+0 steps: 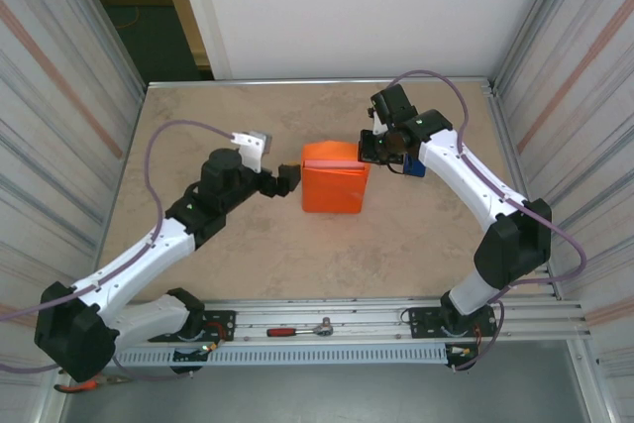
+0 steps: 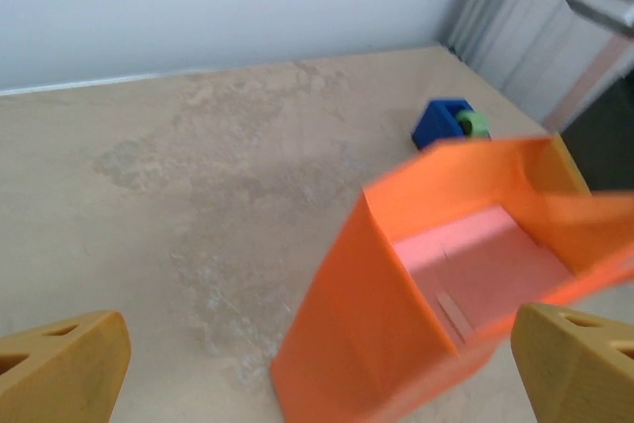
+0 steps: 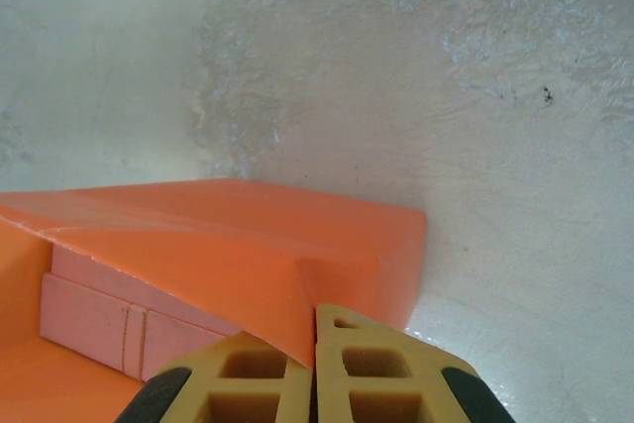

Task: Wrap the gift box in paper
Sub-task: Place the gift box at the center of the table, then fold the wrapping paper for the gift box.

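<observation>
My right gripper should straddle the paper's end (image 3: 371, 255) while my left gripper folds the paper's flap, because my right gripper is pinching only the paper's corner (image 3: 299, 316) above the uncovered gift box.
The gift box (image 2: 485, 255) is pale pink and sits inside the partly folded orange paper (image 1: 335, 185) at the middle of the table. Its pink end still shows at an open side of the wrap (image 3: 99, 314). My left gripper (image 1: 285, 179) is open just left of the parcel, its yellow fingers (image 2: 69, 369) spread wide on either side of the orange paper (image 2: 367, 314) and apart from it. At the parcel's far right corner my right gripper (image 1: 372, 147) is shut, pinching a flap of the paper (image 3: 248, 235) between its fingertips (image 3: 315, 329).
A blue tape dispenser (image 2: 446, 124) stands just right of the parcel, beside the right arm (image 1: 416, 167). A red-handled ratchet (image 1: 302, 329) lies on the front rail. Corrugated walls close in the table on the left and right.
</observation>
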Robot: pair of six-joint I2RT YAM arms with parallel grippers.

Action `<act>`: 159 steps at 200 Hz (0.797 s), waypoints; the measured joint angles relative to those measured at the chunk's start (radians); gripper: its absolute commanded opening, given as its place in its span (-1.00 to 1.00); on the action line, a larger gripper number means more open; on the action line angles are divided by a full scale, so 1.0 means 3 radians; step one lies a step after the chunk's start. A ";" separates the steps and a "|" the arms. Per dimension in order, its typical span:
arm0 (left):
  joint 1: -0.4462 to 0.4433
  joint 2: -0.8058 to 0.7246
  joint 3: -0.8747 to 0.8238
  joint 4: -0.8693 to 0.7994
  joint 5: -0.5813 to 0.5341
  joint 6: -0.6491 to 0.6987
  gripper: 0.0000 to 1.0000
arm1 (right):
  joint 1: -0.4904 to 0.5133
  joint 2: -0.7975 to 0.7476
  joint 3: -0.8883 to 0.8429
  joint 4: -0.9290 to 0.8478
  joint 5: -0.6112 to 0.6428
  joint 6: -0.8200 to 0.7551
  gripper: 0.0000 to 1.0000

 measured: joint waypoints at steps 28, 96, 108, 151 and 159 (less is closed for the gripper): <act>-0.0287 0.0004 -0.0248 0.0140 -0.0074 0.0086 0.97 | -0.0022 -0.0008 -0.0033 0.0046 -0.0025 0.0041 -0.84; -0.0591 0.0441 -0.0314 0.0635 -0.0320 0.0210 0.98 | -0.0025 -0.0009 -0.0037 0.0099 -0.0093 0.0045 -0.84; -0.0591 0.0511 -0.0313 0.0690 -0.0348 0.0228 0.98 | -0.0025 -0.0009 -0.0043 0.0103 -0.0098 0.0045 -0.84; -0.0591 0.0771 -0.0175 0.0825 -0.0421 0.0320 0.97 | -0.0025 -0.0009 -0.0065 0.0109 -0.0099 0.0045 -0.85; -0.0593 0.0815 -0.0131 0.0851 -0.0441 0.0340 0.97 | -0.0028 -0.0009 -0.0069 0.0111 -0.0099 0.0045 -0.85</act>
